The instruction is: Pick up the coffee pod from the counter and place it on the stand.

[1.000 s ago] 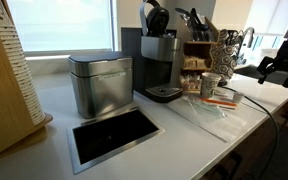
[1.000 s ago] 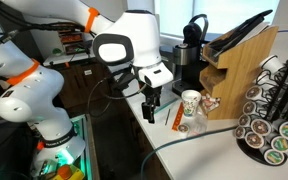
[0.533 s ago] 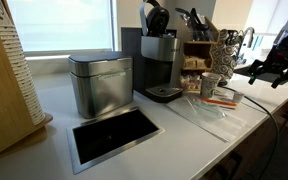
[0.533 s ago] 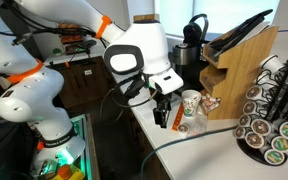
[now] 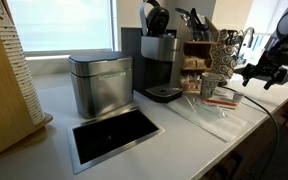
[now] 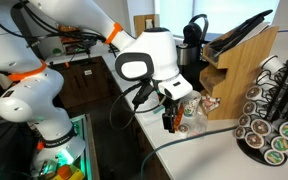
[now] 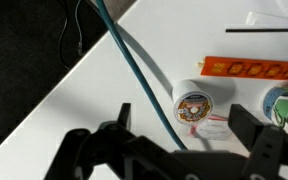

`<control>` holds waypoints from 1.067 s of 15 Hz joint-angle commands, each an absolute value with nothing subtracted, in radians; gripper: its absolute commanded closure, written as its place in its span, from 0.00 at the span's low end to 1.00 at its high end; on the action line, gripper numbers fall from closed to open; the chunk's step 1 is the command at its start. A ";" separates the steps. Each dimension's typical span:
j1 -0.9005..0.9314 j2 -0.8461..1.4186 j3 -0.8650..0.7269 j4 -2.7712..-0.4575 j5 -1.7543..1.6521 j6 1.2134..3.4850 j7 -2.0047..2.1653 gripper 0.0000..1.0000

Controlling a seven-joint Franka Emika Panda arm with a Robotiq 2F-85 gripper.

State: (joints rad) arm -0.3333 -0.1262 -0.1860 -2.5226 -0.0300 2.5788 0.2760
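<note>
The coffee pod is standing up between my open fingers, clear of the orange packet. My gripper should go on down until the fingers are on both sides of the pod's rim, and then close.
In the wrist view the coffee pod, tiny with a brown and orange printed lid, sits on the white counter. It stands apart from a much taller, open patterned paper cup. My gripper is open above the pod, with one dark finger on each side, and it holds nothing. In both exterior views the gripper hangs low over the counter next to the cup. The stand, a dark wire rack full of pods, is at the counter's end and also shows in an exterior view.
An orange packet lies just beyond the pod, and a blue cable runs across the counter beside it. A wooden shelf of boxes, a coffee machine, a metal canister and a recessed black tray are also on the counter.
My gripper has moved along the counter toward the cup and pod and now hangs over the pod. It is still open. The objects have not moved.
</note>
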 commanded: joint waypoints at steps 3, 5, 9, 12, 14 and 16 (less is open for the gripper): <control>-0.297 -0.019 -0.205 -2.484 0.011 2.651 0.269 0.00; -0.288 0.012 -0.209 -2.477 0.030 2.675 0.257 0.00; -0.272 0.068 -0.209 -2.452 0.082 2.713 0.237 0.00; -0.267 0.100 -0.206 -2.434 0.117 2.740 0.210 0.00; -0.265 0.113 -0.203 -2.426 0.134 2.751 0.194 0.00; -0.262 0.121 -0.202 -2.418 0.148 2.749 0.184 0.00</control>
